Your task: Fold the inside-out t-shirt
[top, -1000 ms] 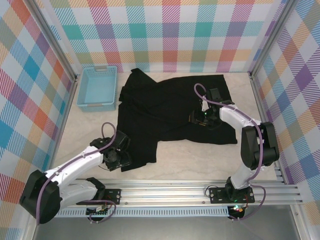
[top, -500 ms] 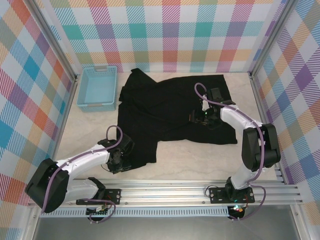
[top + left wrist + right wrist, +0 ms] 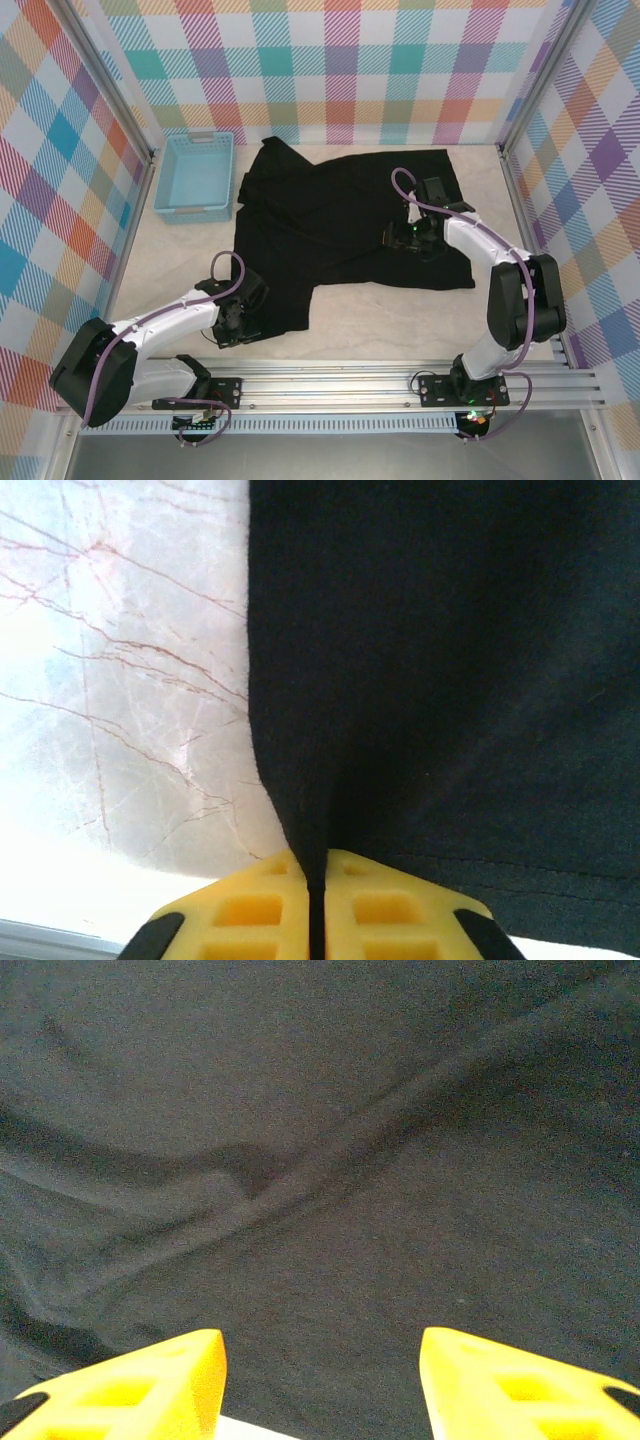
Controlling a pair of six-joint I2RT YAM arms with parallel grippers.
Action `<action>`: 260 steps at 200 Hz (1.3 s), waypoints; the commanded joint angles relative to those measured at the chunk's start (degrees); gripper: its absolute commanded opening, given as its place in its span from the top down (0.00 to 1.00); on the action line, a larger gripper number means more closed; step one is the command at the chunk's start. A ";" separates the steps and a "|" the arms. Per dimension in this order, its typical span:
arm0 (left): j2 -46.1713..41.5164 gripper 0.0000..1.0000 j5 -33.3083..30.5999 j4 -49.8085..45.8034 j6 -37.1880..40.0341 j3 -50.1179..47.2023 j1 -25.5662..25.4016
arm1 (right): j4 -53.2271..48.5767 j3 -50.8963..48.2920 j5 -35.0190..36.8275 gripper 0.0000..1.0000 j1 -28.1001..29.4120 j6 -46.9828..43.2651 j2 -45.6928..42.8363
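My right gripper is open over wrinkled cloth, and the t-shirt's near hem corner lies free. Next, my right gripper moves right and back toward my base and pinches that corner before it folds.
The inside-out t-shirt lies spread on the table, plain black, with one part reaching toward the near left. My left gripper sits at that near-left corner. In the left wrist view its yellow fingers are shut on a pinched ridge of the shirt's left edge. My right gripper rests low over the shirt's right half. In the right wrist view it stands open over wrinkled black cloth, with nothing between its fingers.
A light blue plastic basket stands at the back left, just beside the shirt's left sleeve. Bare marbled tabletop runs along the near side and to the left of the shirt. Checked walls close in three sides.
My left gripper has closed from open onto the shirt's near-left edge, and its arm has shifted slightly toward the cloth. The right arm has stayed put with its jaws open.
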 commanded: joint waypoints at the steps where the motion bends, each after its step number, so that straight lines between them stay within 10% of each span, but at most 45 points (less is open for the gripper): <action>1: 0.38 0.96 1.12 2.53 2.18 0.49 -1.05 | -3.58 -1.05 3.96 0.46 -0.44 0.38 -2.42; 125: -3.76 1.00 1.83 7.70 10.77 9.03 -0.77 | -6.09 -16.45 15.24 0.43 -30.57 7.32 -14.28; 260: -3.66 1.00 4.93 9.56 14.22 9.14 0.70 | -0.60 -18.89 7.97 0.66 -31.43 8.30 -2.92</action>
